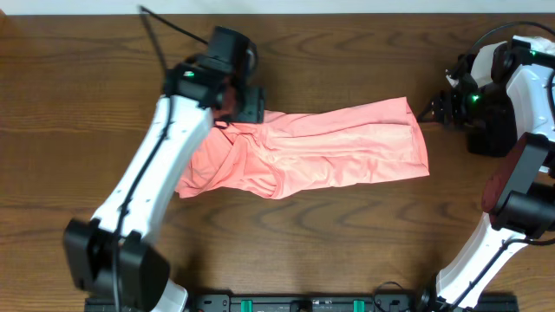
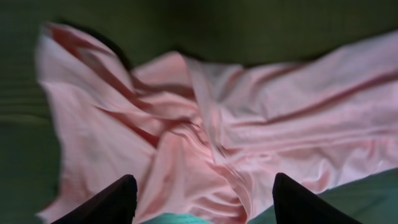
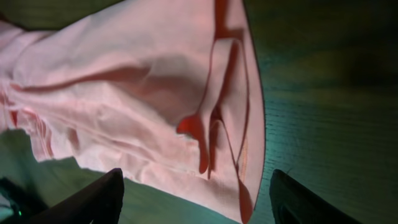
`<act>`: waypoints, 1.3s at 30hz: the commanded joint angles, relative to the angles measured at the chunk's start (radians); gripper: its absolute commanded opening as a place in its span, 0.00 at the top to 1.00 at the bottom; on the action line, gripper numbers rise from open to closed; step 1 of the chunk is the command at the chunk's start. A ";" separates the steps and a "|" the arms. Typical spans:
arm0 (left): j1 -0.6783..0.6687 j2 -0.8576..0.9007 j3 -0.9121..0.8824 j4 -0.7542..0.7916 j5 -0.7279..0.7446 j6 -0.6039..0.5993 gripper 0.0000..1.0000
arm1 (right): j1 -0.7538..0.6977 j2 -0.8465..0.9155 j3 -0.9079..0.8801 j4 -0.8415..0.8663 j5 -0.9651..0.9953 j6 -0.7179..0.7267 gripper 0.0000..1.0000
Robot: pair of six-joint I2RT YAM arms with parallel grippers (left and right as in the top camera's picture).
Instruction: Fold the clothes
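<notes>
I should use my right gripper because a tucked fold [image 3: 214, 121] runs along the garment's end, far from my left gripper. I should take the cloth there [image 1: 405, 133] and pull it toward the garment's middle.
A salmon-pink garment [image 1: 321, 147] lies crumpled across the middle of the wooden table, bunched at its left end. My left gripper [image 1: 245, 106] hovers over the garment's upper left edge, fingers open and empty; its wrist view shows the wrinkled pink cloth [image 2: 211, 124] between the spread fingertips [image 2: 202, 199]. My right gripper [image 1: 436, 111] is just off the garment's upper right corner, open and empty; its wrist view shows the garment's folded right edge [image 3: 186, 93] between the spread fingertips [image 3: 196, 196].
The brown wooden table [image 1: 78, 87] extends left of and in front of the garment. A black rail [image 1: 295, 303] runs along the front edge. The right arm's base and cables [image 1: 512, 191] stand at the right side.
</notes>
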State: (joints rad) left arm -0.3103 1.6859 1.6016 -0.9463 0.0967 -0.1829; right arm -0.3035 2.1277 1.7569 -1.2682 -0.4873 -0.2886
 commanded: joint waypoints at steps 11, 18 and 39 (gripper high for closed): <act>0.138 0.002 -0.008 -0.018 -0.019 0.006 0.28 | 0.016 -0.027 -0.189 0.137 0.072 -0.086 0.32; 0.166 0.005 -0.010 -0.019 -0.019 0.006 0.28 | 0.017 -0.027 -0.262 0.245 0.071 -0.069 0.32; 0.170 0.033 -0.025 -0.014 -0.020 0.006 0.28 | 0.146 -0.027 -0.400 0.423 -0.058 0.024 0.43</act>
State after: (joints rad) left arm -0.1455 1.7096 1.5894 -0.9611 0.0929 -0.1829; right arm -0.1947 2.0933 1.3918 -0.8566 -0.5430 -0.2939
